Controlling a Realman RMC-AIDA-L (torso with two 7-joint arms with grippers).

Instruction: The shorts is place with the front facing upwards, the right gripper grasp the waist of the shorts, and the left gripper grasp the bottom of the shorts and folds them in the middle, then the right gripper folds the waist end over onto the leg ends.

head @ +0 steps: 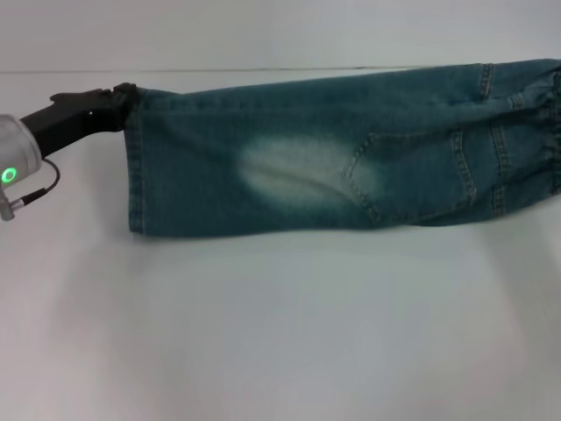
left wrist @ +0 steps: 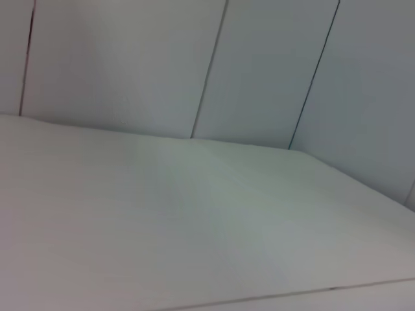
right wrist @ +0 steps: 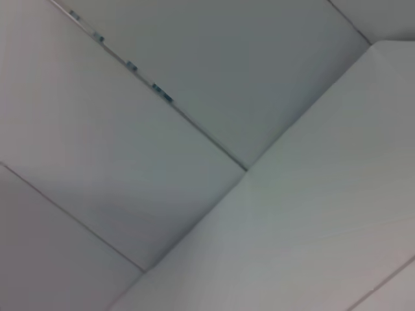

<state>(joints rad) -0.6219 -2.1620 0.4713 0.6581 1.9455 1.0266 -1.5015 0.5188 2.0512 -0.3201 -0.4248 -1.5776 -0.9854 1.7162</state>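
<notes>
The folded shorts (head: 307, 158) stretch straight from hem to waist, so the robot's left gripper keeps lowering the hem's far corner (head: 145, 100) a little, then lets go while it is still above the tabletop, and the hem will drop flat.
The shorts (head: 333, 149) are blue-green denim with a pale faded patch. In the head view they hang folded lengthwise in a long band above the white table (head: 280, 333). The bottom of the shorts (head: 134, 180) is the straight stitched hem at the left end. The gathered waist (head: 552, 132) reaches the picture's right edge. My left gripper (head: 125, 95), black with a silver wrist and green light, is shut on the far corner of the hem. The right gripper is out of view. Both wrist views show no cloth or fingers.
Behind the table's far edge stands a pale panelled wall (left wrist: 194, 58), which also shows in the right wrist view as wall (right wrist: 130, 129). White tabletop stretches in front of the shorts.
</notes>
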